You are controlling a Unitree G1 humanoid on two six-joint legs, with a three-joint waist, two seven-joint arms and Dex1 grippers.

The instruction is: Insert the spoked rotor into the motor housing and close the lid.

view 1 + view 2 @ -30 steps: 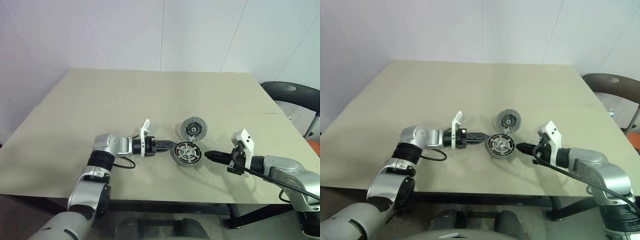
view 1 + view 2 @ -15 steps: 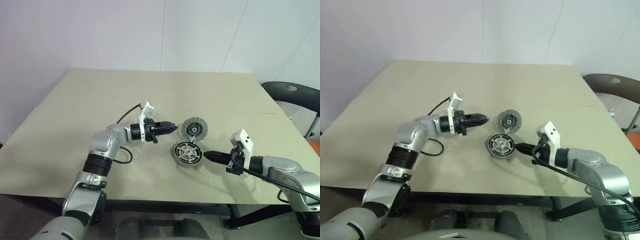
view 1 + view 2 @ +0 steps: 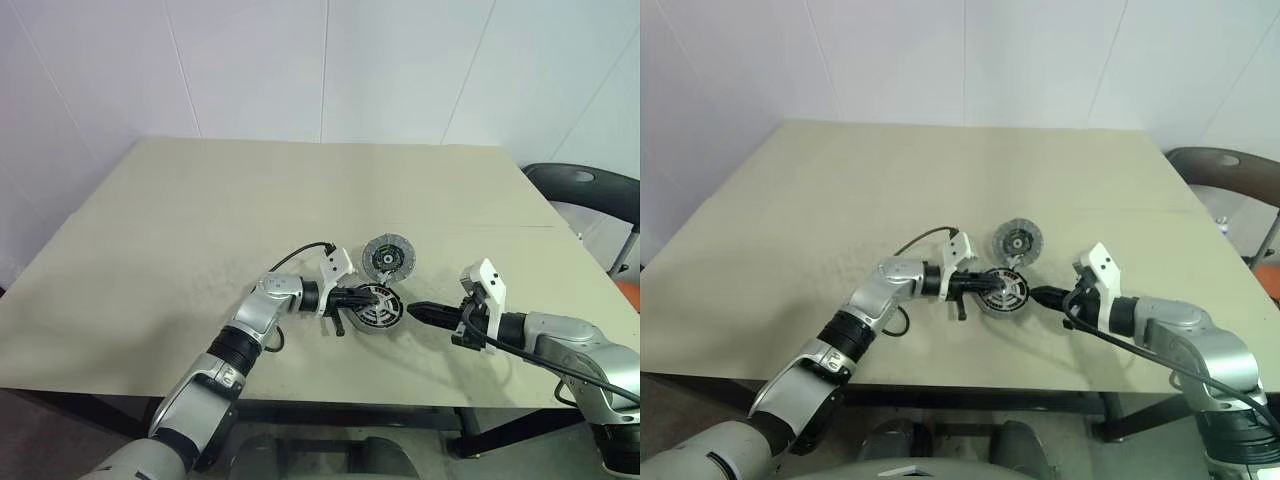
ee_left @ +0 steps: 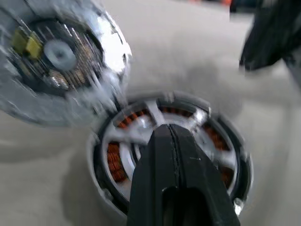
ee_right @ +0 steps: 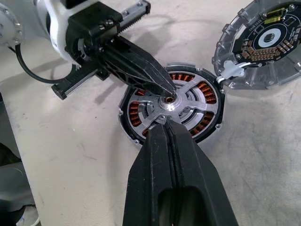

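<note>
The lid (image 3: 388, 257) is behind the motor housing, joined by the white wire, so my right gripper should first turn the housing's rim (image 3: 401, 309) and bring the lid to its side.
The motor housing (image 5: 136, 123) sits on the table with copper windings showing around its ring. The spoked rotor (image 5: 188, 101) lies inside it, silver spokes and hub facing up. My left gripper (image 3: 366, 297) is shut, reaching in from the left, and its tips (image 5: 162, 88) rest over the rotor's hub with nothing held. My right gripper (image 5: 162, 126) is shut and empty, with its tip at the housing's right rim. The lid (image 3: 388, 256) lies just behind the housing with its inner board facing up, a white wire (image 5: 230, 70) joining the two.
The beige table (image 3: 200, 220) stretches wide to the left and back. Its front edge runs close under both arms. A dark chair (image 3: 590, 195) stands off the table's right side. A black cable (image 3: 300, 250) loops from my left wrist.
My left gripper has shut, lifted away from the housing's left side, rolled over and come back down with its tips over the rotor's hub. The right arm has not moved.
</note>
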